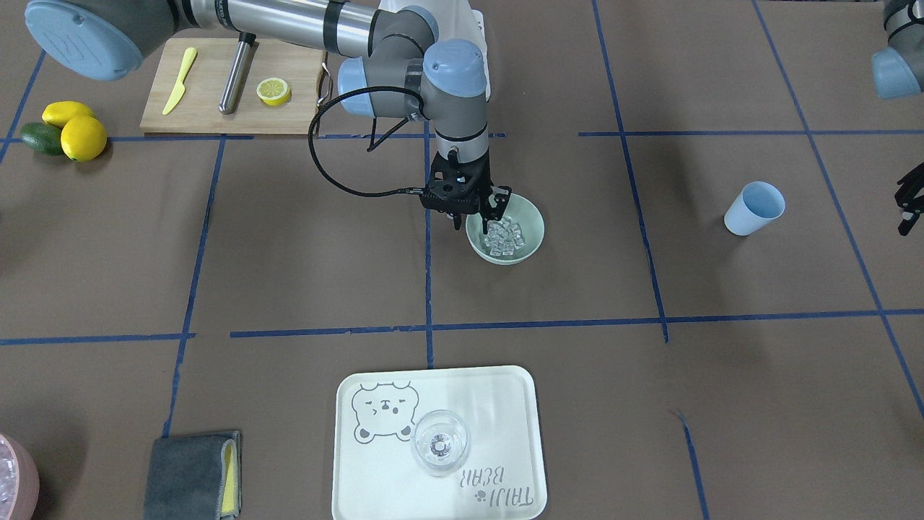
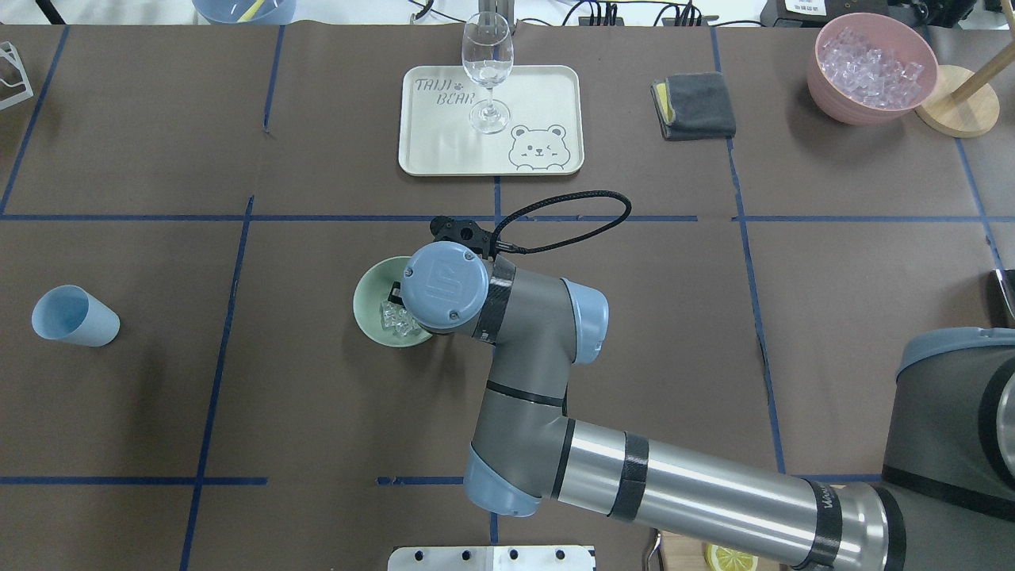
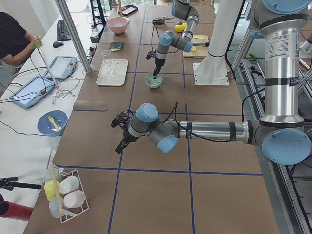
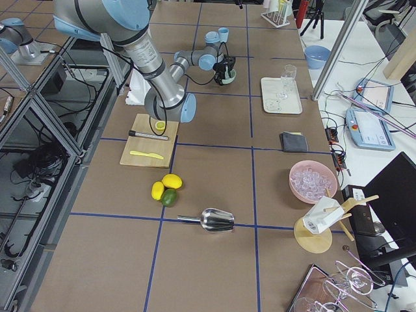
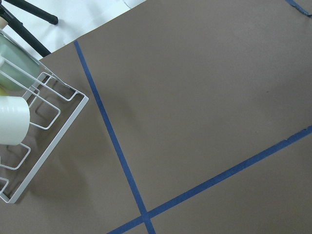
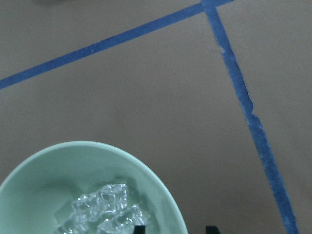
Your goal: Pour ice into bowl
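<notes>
I am looking at the clear ice (image 1: 504, 237) well below the mint-green bowl's rim (image 1: 543, 227). The ice should stay piled up inside when I carry the bowl by its edge.
The mint-green bowl (image 1: 530, 235) stands near the table's middle with a small heap of clear ice (image 1: 504, 238) inside it. My right gripper (image 1: 476, 220) points down at the bowl's rim on the left in the front view. In the right wrist view its two fingertips (image 6: 140, 228) stand apart astride the rim of the bowl (image 6: 73, 165), one inside and one outside, just beside the ice (image 6: 105, 209). In the overhead view the wrist hides part of the bowl (image 2: 373, 305) and the ice (image 2: 399, 321). My left gripper (image 1: 911, 206) is open and empty, far off at the table's left end.
A blue cup (image 1: 754, 208) stands near the left gripper. A tray (image 1: 505, 404) holds a clear glass (image 1: 440, 442). A pink bowl of ice (image 2: 868, 67), a grey cloth (image 1: 191, 473), a cutting board (image 1: 209, 79), lemons (image 1: 79, 133), a scoop (image 4: 214, 221) and a wire rack (image 5: 29, 122) stand around.
</notes>
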Robot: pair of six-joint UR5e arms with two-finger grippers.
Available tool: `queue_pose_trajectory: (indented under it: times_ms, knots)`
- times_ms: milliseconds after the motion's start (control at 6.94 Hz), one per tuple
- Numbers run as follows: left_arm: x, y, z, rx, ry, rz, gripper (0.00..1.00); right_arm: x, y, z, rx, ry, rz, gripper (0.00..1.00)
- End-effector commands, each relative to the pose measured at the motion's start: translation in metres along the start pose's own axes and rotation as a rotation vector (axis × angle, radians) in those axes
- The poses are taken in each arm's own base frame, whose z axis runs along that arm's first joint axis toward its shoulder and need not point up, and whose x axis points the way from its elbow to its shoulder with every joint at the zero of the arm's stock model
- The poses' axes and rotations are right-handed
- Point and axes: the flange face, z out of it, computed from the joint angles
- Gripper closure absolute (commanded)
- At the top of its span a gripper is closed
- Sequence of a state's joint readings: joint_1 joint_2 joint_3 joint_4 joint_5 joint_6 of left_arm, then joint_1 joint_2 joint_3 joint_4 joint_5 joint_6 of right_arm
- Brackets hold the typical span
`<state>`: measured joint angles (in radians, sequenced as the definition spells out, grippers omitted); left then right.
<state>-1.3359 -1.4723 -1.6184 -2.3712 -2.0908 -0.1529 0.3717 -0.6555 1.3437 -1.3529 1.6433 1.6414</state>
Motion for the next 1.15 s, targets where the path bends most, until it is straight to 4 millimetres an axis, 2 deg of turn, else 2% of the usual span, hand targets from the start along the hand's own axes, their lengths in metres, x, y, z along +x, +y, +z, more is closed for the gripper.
queue_pose_trajectory:
  times_ms: [0, 144, 288, 432, 576, 720, 864, 1008]
  knots:
    - [0.0, 0.002, 0.001, -0.004, 0.0, -0.002, 0.0, 0.003, 0.002, 0.002, -0.024, 0.007, -0.009, 1.0]
    - [0.0, 0.002, 0.001, -0.005, 0.0, -0.002, 0.0, 0.003, -0.004, -0.006, -0.053, -0.002, -0.003, 1.0]
    - [-0.002, 0.007, 0.001, -0.011, -0.002, -0.007, 0.0, 0.007, -0.028, -0.033, -0.09, -0.015, 0.014, 1.0]
    - [-0.002, 0.01, 0.0, -0.015, 0.001, -0.032, 0.0, 0.025, -0.056, -0.065, -0.107, -0.037, 0.03, 1.0]
    - [-0.002, 0.019, 0.0, -0.035, 0.037, -0.124, 0.0, 0.073, -0.084, -0.103, -0.107, -0.072, 0.018, 1.0]
    - [0.001, 0.014, 0.004, -0.092, 0.072, -0.2, 0.0, 0.129, -0.11, -0.127, -0.105, -0.083, 0.008, 1.0]
    - [0.003, 0.013, 0.004, -0.153, 0.115, -0.25, 0.0, 0.177, -0.129, -0.144, -0.095, -0.082, -0.044, 1.0]
    - [-0.002, 0.002, -0.003, -0.188, 0.134, -0.342, 0.0, 0.232, -0.146, -0.147, -0.087, -0.052, -0.124, 1.0]
